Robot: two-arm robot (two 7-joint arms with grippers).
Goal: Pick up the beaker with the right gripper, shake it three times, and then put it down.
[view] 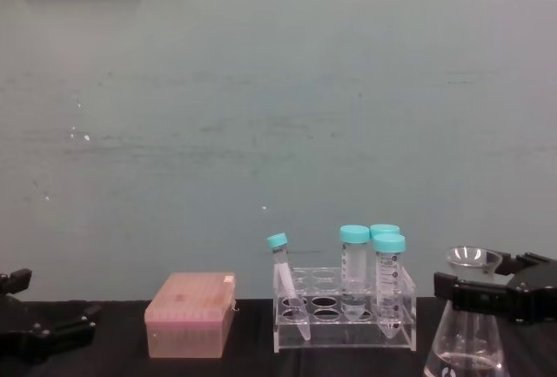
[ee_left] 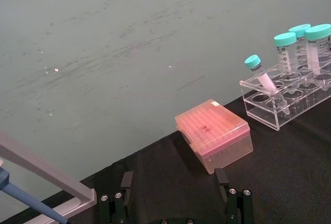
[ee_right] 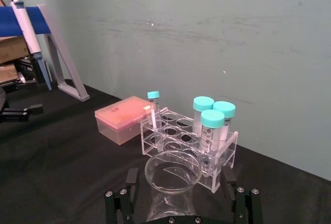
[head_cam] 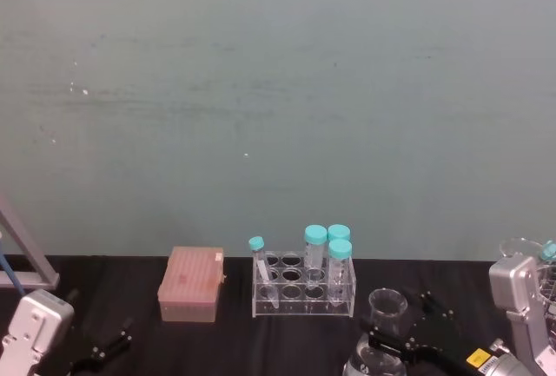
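I expect the clear liquid [view: 468,366] to stay inside when I lift and shake the beaker, because a faint liquid line [view: 466,356] is low in the beaker's wide base.
The beaker [head_cam: 387,308] is a clear glass conical flask with a flared neck, at the near right of the black table, just in front of the tube rack. My right gripper [head_cam: 404,324] is open, with one black finger on each side of the flask's neck. In the right wrist view the flask's rim [ee_right: 173,168] lies between the fingers [ee_right: 131,181] with a gap on both sides. The chest view shows a black finger crossing in front of the neck of the flask [view: 466,342]. My left gripper [ee_left: 174,180] is open and empty, low at the near left.
A clear tube rack [head_cam: 304,293] with teal-capped tubes [head_cam: 340,250] stands mid-table. A pink tip box [head_cam: 191,285] sits to its left. A pipette stand [ee_right: 62,53] is at the far left, more glassware [head_cam: 521,248] at the far right. A wall rises behind.
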